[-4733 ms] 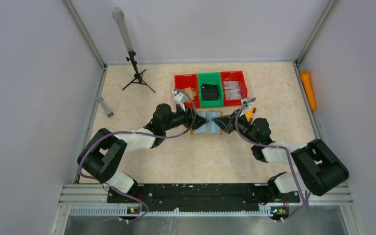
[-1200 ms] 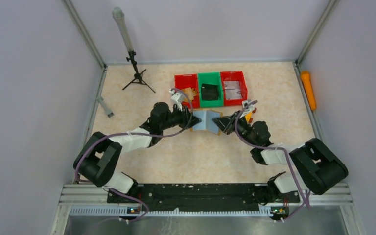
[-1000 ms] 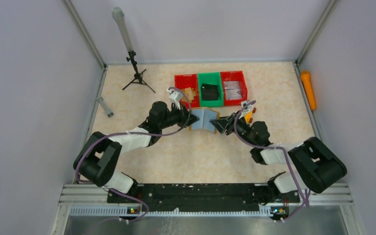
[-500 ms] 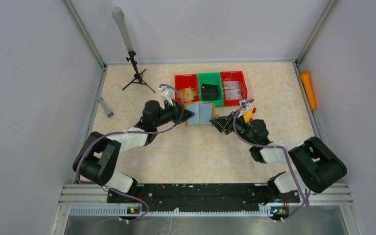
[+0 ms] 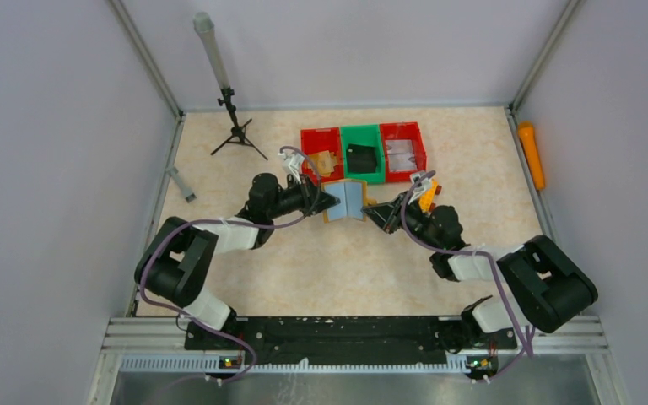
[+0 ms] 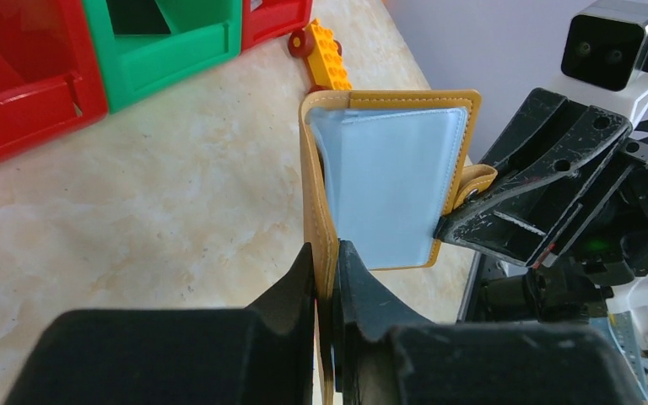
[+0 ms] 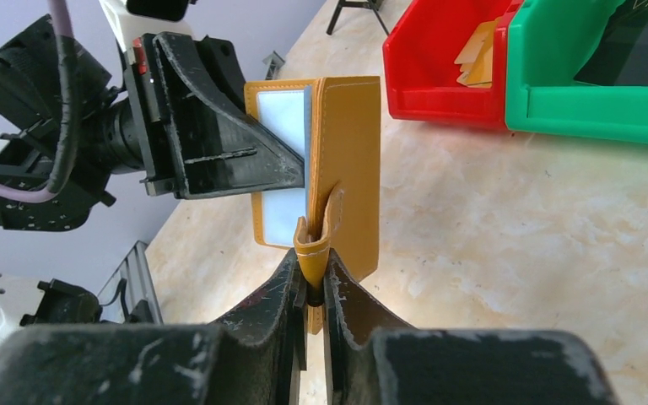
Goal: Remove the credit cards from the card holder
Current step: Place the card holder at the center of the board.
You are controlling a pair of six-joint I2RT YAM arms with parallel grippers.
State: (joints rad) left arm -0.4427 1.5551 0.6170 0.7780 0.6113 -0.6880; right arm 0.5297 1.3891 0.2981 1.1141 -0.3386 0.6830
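Observation:
The card holder stands partly folded at its spine [image 5: 345, 199]. My left gripper should pull the flap's edge [image 5: 324, 187] away to open the card holder wider before releasing that edge.
The card holder [image 5: 348, 199], mustard-brown with pale grey-blue lining, is held up off the table between both arms, partly folded open. My left gripper [image 5: 331, 201] [image 6: 326, 257] is shut on the edge of its left flap. My right gripper [image 5: 369, 211] [image 7: 310, 272] is shut on the small side tab. In the left wrist view the lining of the card holder [image 6: 388, 186] faces me; in the right wrist view I see its brown outer face [image 7: 354, 152]. A few tan credit cards [image 5: 327, 160] [image 7: 477, 57] lie in the left red bin. No card shows in the holder's pockets.
Behind the holder stand a red bin [image 5: 310, 145], a green bin [image 5: 361, 173] holding a black object, and a second red bin [image 5: 402, 131]. An orange-yellow toy block [image 5: 428, 196] lies by my right wrist. A tripod [image 5: 234, 126] stands back left, an orange cylinder [image 5: 531, 154] far right.
My left gripper has closed onto the holder's left flap. The holder has been lifted and carried slightly back and left, and it is folded narrower than before. The right grip is unchanged.

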